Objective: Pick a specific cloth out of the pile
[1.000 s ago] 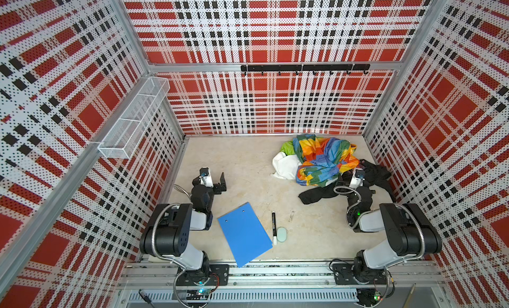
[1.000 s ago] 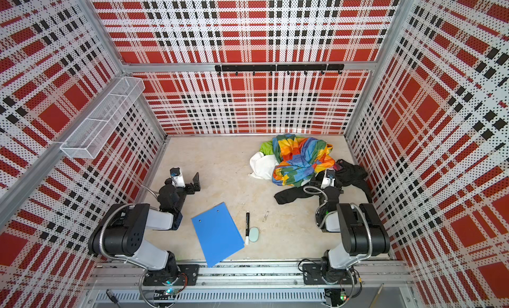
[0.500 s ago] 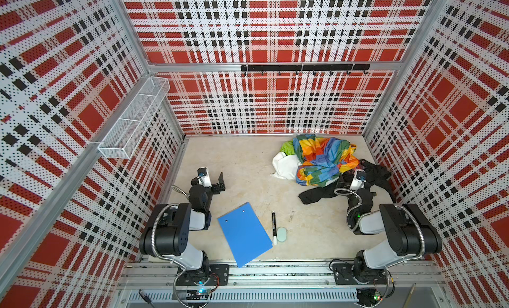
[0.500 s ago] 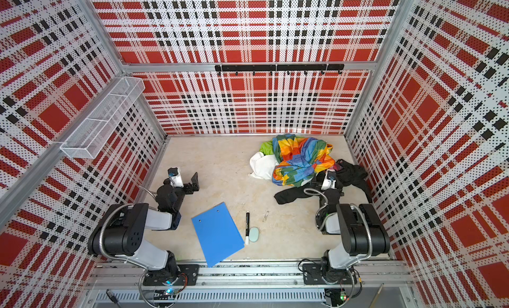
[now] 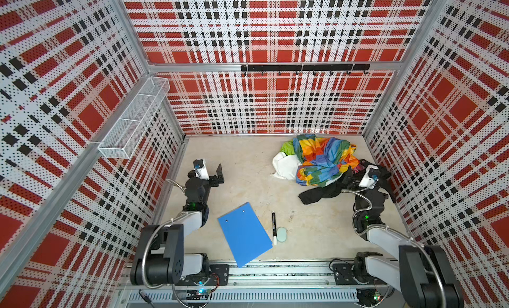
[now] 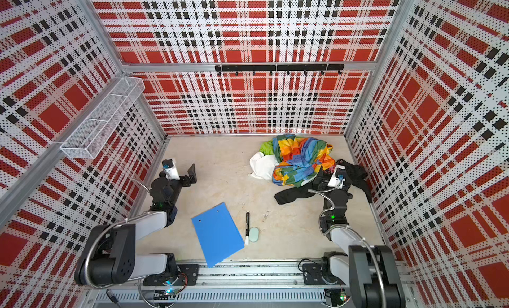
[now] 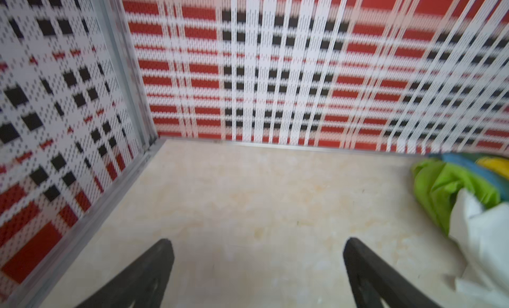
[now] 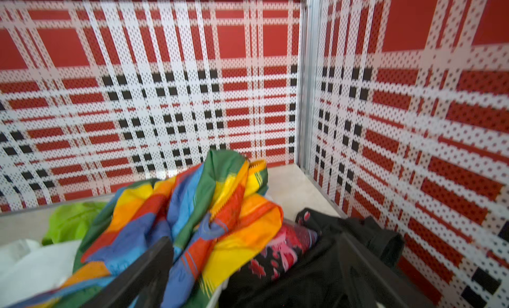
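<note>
The rainbow cloth (image 5: 345, 153) covers part of the black cloth's pink and red patch (image 8: 283, 250), so my right gripper needs to move the rainbow cloth out of the way first.
The pile (image 5: 322, 160) (image 6: 300, 160) lies at the back right: a rainbow patchwork cloth on top, a white cloth (image 5: 285, 166) and a lime green cloth (image 7: 451, 188) on its left. The cloth (image 5: 321, 193) (image 6: 296, 195) is black with a pink and red patch (image 8: 283, 248); it lies partly under the pile's right edge and spreads forward. My right gripper (image 5: 360, 173) (image 6: 330, 172) (image 8: 254, 240) hangs open just over that patch and the rainbow edge, holding nothing. My left gripper (image 5: 212, 173) (image 6: 184, 173) (image 7: 258, 244) is open over bare floor at the left.
A blue clipboard (image 5: 243, 233), a black marker (image 5: 274, 228) and a pale oval eraser (image 5: 281, 234) lie at the front middle. A wire basket (image 5: 135, 119) hangs on the left wall and a hook rail (image 5: 303, 68) on the back wall. The right wall is close to the cloth.
The right gripper has shifted a little to the right, over the black cloth. The left gripper has edged slightly toward the back. Both have stayed open.
</note>
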You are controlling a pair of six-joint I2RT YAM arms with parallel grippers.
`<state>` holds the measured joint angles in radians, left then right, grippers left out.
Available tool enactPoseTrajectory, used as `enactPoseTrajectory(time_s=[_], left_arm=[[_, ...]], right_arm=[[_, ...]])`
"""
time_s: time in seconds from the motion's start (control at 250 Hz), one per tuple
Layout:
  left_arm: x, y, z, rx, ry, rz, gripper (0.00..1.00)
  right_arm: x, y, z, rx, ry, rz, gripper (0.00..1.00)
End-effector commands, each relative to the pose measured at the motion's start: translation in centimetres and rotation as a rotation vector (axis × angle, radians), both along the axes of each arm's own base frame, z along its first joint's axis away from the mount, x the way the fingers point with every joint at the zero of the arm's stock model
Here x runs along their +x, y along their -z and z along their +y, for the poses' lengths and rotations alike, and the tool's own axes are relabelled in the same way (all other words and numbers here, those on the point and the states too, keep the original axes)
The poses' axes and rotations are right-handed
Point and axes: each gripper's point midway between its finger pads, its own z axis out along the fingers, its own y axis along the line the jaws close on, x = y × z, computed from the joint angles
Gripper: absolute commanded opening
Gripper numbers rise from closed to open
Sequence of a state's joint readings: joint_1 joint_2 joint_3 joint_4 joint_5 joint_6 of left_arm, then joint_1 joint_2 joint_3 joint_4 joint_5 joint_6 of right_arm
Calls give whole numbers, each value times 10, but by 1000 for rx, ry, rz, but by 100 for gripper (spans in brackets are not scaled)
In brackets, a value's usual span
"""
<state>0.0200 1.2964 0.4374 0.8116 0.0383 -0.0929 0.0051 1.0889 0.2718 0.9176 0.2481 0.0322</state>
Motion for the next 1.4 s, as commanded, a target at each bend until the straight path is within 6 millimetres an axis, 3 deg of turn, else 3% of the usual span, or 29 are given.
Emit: enactPoseTrajectory(time_s=[0.0,0.092,0.228,0.392,0.552,0.656,0.804,1.085,1.289,1.397], left_arm=[[3,-38,-14,-169,65,-15,99],[10,-69,-21,-317,94,4,99],[17,-101,-60,-346,223,103,99],[17,-133,-141,-274,496,203,99],[7,-135,-215,-121,689,259,99],[-2,-118,-253,-44,786,279,99],[-5,-91,-271,-79,844,359,99],[-18,-91,-288,-31,876,375,99],[-16,-84,-292,-36,885,395,99],[-17,-84,-292,-36,890,396,99]], right_arm=[[3,-16,0,26,1,65,100],[7,-41,1,87,-6,77,100],[16,-52,1,210,-3,169,100],[29,-42,-2,335,29,266,100],[52,-15,7,451,-91,390,100],[63,5,10,485,-130,468,100],[73,34,11,502,-133,570,100],[104,77,25,579,-218,672,93],[134,102,33,591,-243,715,70],[151,102,41,545,-240,712,46]])
